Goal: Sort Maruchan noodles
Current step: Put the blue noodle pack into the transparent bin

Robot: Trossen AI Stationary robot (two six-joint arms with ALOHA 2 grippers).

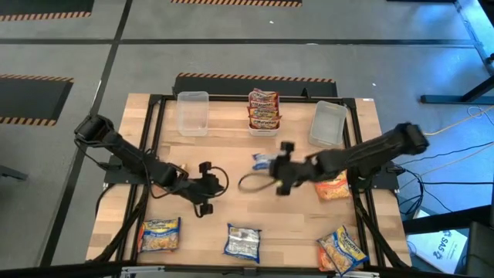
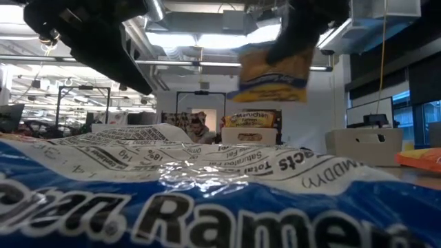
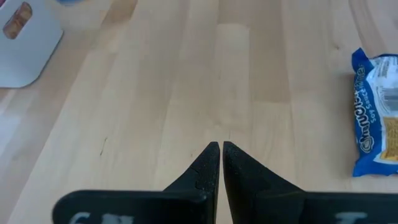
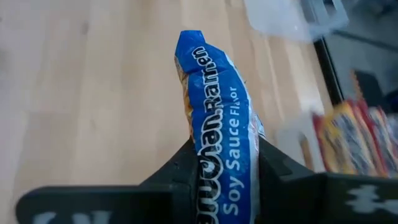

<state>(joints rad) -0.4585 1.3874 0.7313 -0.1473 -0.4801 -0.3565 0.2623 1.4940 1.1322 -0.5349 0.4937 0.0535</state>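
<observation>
The blue-white packet's clear bin (image 1: 192,113) stands on my left gripper's side, so my right gripper should offer the packet's loose end (image 1: 260,160) to my left gripper.
My right gripper (image 1: 272,164) hangs over the table's middle, shut on a blue-white Maruchan noodle packet (image 4: 214,99) that is raised high (image 2: 272,72). My left gripper (image 3: 221,146) is shut on nothing above bare wood left of the middle (image 1: 218,185). Another blue-white packet (image 1: 242,242) lies flat near the front edge. Yellow packets (image 1: 160,234) (image 1: 342,249) lie at the front corners. An orange one (image 1: 332,185) lies under my right arm. Red packets (image 1: 263,110) sit in the middle bin at the back. My right gripper pinches the blue-white packet's near end (image 4: 217,180) between its two fingers (image 4: 177,171). The fingers come from the table's right, slanting down. The packet's remaining length sticks out past the fingertips. It is lifted clear of the table and tilted.
Clear plastic bins stand at the back left (image 1: 193,112) and back right (image 1: 328,123). The front blue-white packet fills the low view's foreground (image 2: 207,200). Bare wood lies between the two grippers and in front of the bins.
</observation>
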